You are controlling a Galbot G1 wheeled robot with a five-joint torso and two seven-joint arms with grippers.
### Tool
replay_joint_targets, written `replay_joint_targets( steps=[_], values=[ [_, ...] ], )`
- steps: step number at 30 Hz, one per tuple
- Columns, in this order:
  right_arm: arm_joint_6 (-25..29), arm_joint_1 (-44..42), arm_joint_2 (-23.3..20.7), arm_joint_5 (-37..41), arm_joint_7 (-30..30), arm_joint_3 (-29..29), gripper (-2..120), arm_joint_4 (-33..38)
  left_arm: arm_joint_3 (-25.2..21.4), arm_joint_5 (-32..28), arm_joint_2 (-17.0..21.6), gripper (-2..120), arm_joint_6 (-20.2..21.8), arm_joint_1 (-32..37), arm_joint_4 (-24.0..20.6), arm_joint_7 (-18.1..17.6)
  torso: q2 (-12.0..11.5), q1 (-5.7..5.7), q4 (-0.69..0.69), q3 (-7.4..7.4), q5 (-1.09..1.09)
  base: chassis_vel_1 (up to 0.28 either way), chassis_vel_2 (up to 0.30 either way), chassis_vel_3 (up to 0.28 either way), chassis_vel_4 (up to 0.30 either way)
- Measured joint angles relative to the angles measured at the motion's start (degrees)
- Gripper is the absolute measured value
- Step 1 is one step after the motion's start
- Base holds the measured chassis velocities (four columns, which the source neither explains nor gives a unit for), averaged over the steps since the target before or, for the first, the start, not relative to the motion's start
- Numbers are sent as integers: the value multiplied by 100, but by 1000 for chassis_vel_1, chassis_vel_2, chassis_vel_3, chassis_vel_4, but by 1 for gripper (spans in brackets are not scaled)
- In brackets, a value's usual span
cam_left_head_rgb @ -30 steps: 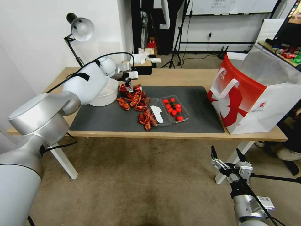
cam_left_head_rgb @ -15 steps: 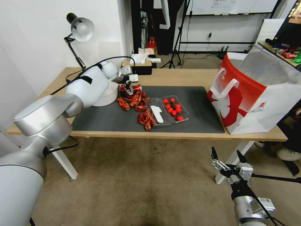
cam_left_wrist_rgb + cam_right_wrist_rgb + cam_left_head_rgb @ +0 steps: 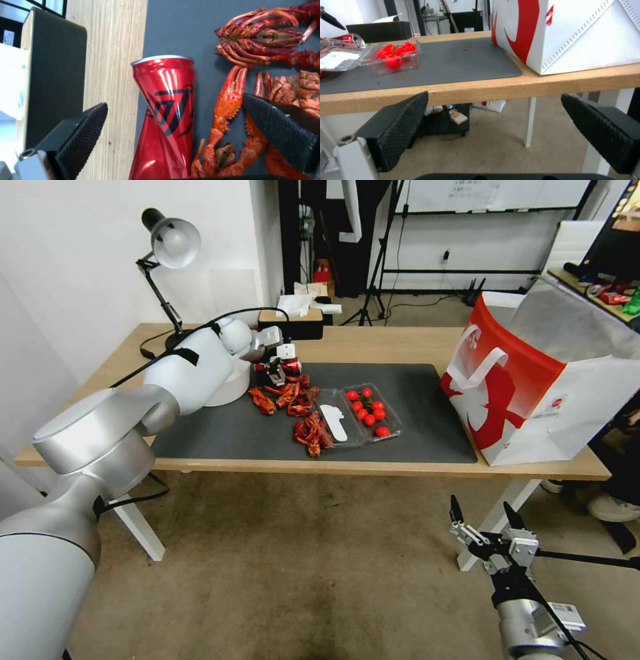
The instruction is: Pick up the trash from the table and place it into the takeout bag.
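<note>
The dented red drink can (image 3: 293, 367) has deep creases across it, so it should pinch flat at its middle when I grip it and lift it.
A dented red drink can (image 3: 163, 112) lies at the far edge of the dark mat (image 3: 413, 393) on the table (image 3: 387, 343), next to red crayfish shells (image 3: 266, 45). My left gripper (image 3: 175, 103) is open and straddles the can (image 3: 293, 367): one finger (image 3: 83, 135) is over the bare wood, the other (image 3: 280, 127) over the shells. In the head view the left gripper (image 3: 275, 372) hangs right over the can. The takeout bag (image 3: 527, 380) stands open at the table's right end. My right gripper (image 3: 481, 508) is parked open below the table's front edge.
Crayfish shells (image 3: 287, 397) and a clear tray of tomatoes (image 3: 370, 413) sit mid-mat. A white bowl (image 3: 230, 380) is half hidden behind my left arm. A black box (image 3: 300, 323) and a desk lamp (image 3: 167, 243) stand at the back. The right wrist view shows the bag (image 3: 566, 32) and tomatoes (image 3: 395, 56).
My left arm has shifted slightly right and down, bringing its open gripper around the can. The right arm has stayed put.
</note>
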Motion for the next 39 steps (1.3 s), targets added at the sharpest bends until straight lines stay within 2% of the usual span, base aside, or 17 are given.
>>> replay_joint_targets(
  steps=[13, 19, 27, 31, 33, 34, 36, 37, 39],
  values=[
    [0, 44, -5, -10, 1, -24, 100, -43, -118, -163, 3, 100, 105, -184, -35, -22, -2, 2, -1, 1, 0, 0, 0, 0, 0],
    [0, 44, -25, -9, 27, -7, 100, -36, -116, -81, -35, 100, 138, -136, 87, -276, -1, 2, -1, 1, -1, 0, 0, 0, 0],
    [0, 34, -19, -8, 35, -3, 100, -29, -125, 127, -59, 99, 134, -53, 94, -354, -1, 2, -1, 1, -1, 0, 0, 0, 0],
    [0, 33, -15, -10, 36, -3, 100, -17, -139, 136, -65, 88, 133, -38, 94, -428, -1, 2, -2, 1, 0, 0, 0, 0, 0],
    [0, 29, -9, -14, 38, -3, 100, -2, -139, 144, -58, 78, 133, -28, 91, -461, -1, 2, -1, 1, -1, 0, 0, 0, 0],
    [0, 29, -9, -14, 38, -3, 100, -2, -139, 144, -58, 78, 133, -28, 91, -461, -1, 2, -1, 1, -1, 0, 0, 0, 0],
    [0, 21, -1, -23, 40, -7, 100, 4, -138, 152, -28, 65, 134, -10, 72, -473, 0, 2, -1, 1, -1, 0, 0, 0, 0],
    [0, 21, -1, -23, 40, -7, 100, 4, -138, 152, -28, 65, 134, -10, 72, -473, 0, 2, -1, 1, -1, 0, 0, 0, 0],
    [0, 19, 1, -23, 49, -11, 100, 8, -135, 153, -8, 55, 134, -1, 44, -473, 0, 2, -1, 1, -1, 0, 0, 0, 0]
  ],
)
